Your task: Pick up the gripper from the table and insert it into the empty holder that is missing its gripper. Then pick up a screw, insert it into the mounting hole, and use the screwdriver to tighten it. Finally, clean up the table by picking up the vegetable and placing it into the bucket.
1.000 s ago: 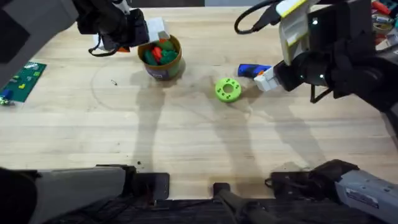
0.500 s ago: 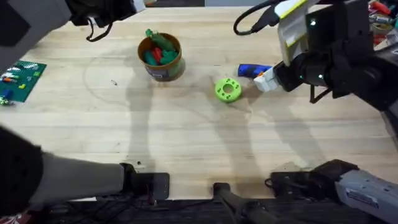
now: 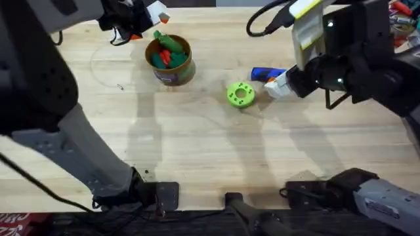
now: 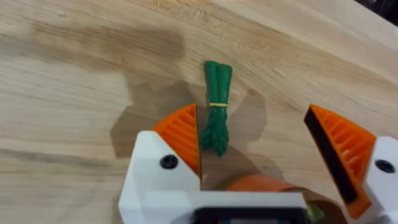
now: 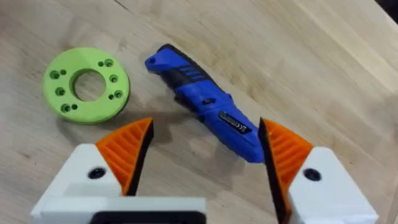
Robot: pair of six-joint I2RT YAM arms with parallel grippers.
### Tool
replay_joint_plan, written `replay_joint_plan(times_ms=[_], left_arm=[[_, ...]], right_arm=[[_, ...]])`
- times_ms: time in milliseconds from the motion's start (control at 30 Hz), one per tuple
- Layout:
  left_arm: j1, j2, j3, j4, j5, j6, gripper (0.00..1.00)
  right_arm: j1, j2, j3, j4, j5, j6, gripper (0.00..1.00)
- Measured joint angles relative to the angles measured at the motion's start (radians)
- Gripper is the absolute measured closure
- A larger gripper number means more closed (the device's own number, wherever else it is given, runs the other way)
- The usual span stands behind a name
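Note:
The green stem's stalks (image 4: 216, 124) are tied together by a yellow band (image 4: 218, 104), so the green stem will rise as one straight bundle when I lift it.
The tan bucket (image 3: 172, 71) stands at the back left and holds red and green vegetable pieces. A green stem (image 3: 167, 40) pokes over its rim. My left gripper (image 3: 146, 23) hovers just behind and left of the bucket. In the left wrist view it (image 4: 252, 115) is open, with a green asparagus bundle (image 4: 216, 111) near one orange pad (image 4: 183, 134) and ungripped. The blue utility knife (image 3: 266, 73) lies right of the lime-green disc (image 3: 240, 94). My right gripper (image 3: 274, 84) hangs open over the utility knife (image 5: 205, 102), beside the disc (image 5: 87, 84). The loose gripper, its holder and the screw are out of view.
My left arm stretches large across the left side of the overhead view and covers that part of the table. A tiny dark speck (image 3: 120, 86) lies left of the bucket. Coloured clutter (image 3: 403, 13) sits at the far right corner.
My left gripper left the bucket's rim and now sits behind it, with the arm rising close under the camera. A green stem now sticks out of the bucket. The right arm held still.

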Motion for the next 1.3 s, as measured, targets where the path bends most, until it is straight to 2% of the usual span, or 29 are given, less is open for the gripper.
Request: replay_joint_plan(times_ms=[533,567,633,667,733,833,867,1033,1167,1300], left_arm=[[0.004,0.128,0.029,-0.009,0.021,-0.014,0.026],[0.004,0.128,0.03,-0.013,0.021,-0.015,0.055],[0.004,0.128,0.031,-0.019,0.021,-0.019,0.188],[0.004,0.128,0.031,-0.022,0.021,-0.019,0.297],[0.004,0.129,0.031,-0.023,0.021,-0.019,0.577],[0.003,0.132,0.031,-0.026,0.022,-0.019,0.886],[0.003,0.132,0.032,-0.025,0.022,-0.016,0.959],[0.008,0.132,0.046,-0.053,0.038,-0.014,0.98],[0.025,0.134,0.107,-0.168,0.07,-0.014,0.981],[0.054,0.139,0.221,-0.308,0.082,-0.006,0.981]], right_arm=[[0.0,0.0,0.0,0.0,-0.004,0.0,0.019],[0.0,0.0,0.0,0.0,-0.004,0.0,0.019],[0.0,0.0,0.0,0.0,-0.004,0.0,0.019],[0.0,0.0,0.0,0.0,-0.004,0.0,0.019],[0.0,0.0,0.0,0.0,-0.004,0.0,0.019],[0.0,0.0,0.0,0.0,-0.004,0.0,0.019],[0.0,0.0,0.0,0.0,-0.004,0.0,0.019],[0.0,0.0,0.0,0.0,-0.004,0.0,0.019],[0.0,0.0,0.0,0.0,-0.004,0.0,0.019],[0.0,0.0,0.0,0.0,-0.004,0.0,0.019]])
